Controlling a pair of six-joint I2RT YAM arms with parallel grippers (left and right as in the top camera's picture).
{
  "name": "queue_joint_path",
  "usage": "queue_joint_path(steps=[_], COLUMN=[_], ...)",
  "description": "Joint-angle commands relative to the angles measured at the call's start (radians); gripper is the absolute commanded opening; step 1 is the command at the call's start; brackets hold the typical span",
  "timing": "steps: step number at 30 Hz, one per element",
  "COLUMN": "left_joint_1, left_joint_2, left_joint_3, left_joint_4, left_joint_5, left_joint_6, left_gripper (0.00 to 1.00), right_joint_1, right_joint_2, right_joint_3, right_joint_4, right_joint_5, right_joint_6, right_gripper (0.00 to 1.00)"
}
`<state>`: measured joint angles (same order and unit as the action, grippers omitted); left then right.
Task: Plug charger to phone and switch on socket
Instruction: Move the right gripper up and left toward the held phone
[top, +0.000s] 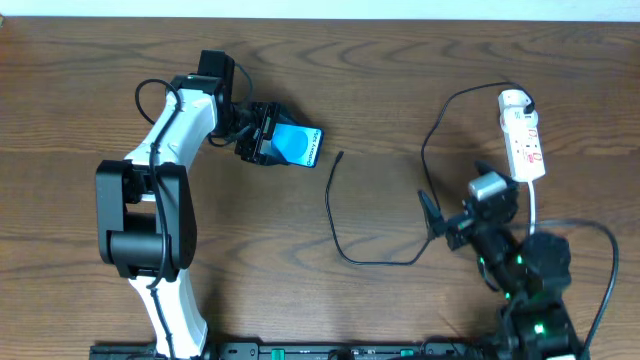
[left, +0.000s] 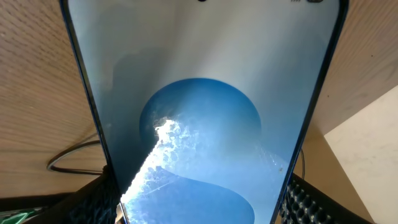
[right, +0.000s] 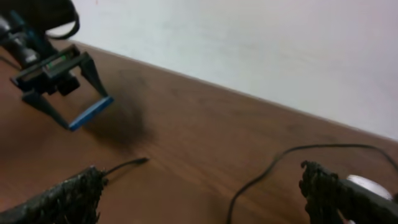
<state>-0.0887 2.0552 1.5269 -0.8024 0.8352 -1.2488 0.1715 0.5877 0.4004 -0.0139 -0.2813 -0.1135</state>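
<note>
The phone's loose end (top: 312, 147) sticks out clear of the left gripper, so the robot's right gripper should go on over the black cable before it closes on that end (top: 317, 148).
My left gripper (top: 268, 136) is shut on the phone (top: 297, 144) and holds it at the table's back left; the light blue screen with a round shape fills the left wrist view (left: 205, 112), my fingers at both its edges. The thin black charger cable (top: 340, 235) loops across the middle of the table, its plug tip (top: 341, 154) lying free to the right of the phone. The tip also shows in the right wrist view (right: 142, 161). The white socket strip (top: 524, 140) lies at the back right. My right gripper (top: 440, 222) is open and empty beside the cable.
A white adapter (top: 514, 99) sits in the socket strip's far end, and the strip's thick white cord (top: 535, 205) runs toward the front. A pale wall (right: 249, 43) rises behind the table's back edge.
</note>
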Motion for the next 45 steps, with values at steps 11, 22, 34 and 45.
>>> queue_joint_path(steps=[11,22,34,45], left_joint_1=[0.004,0.004,0.004,0.004], left_joint_2=[-0.017,-0.017,-0.017,-0.017], left_joint_3=[0.022,0.022,0.022,0.022], left_joint_4=[0.001,0.001,0.001,0.001], left_joint_5=[0.021,0.020,0.019,0.016], left_joint_6=[0.018,0.018,0.018,0.017], left_gripper=[0.48,0.48,0.48,0.48], right_joint_1=[-0.009,-0.009,-0.003,0.033], right_joint_2=[0.404,0.626,0.703,0.867], right_joint_3=[0.487,0.815,0.908,0.907], right_joint_4=[-0.367,-0.688,-0.708,-0.573], right_joint_5=[-0.197,-0.241,-0.253,-0.248], right_joint_6=[0.011,0.011,0.049,0.434], right_gripper=[0.99,0.99,0.99,0.92])
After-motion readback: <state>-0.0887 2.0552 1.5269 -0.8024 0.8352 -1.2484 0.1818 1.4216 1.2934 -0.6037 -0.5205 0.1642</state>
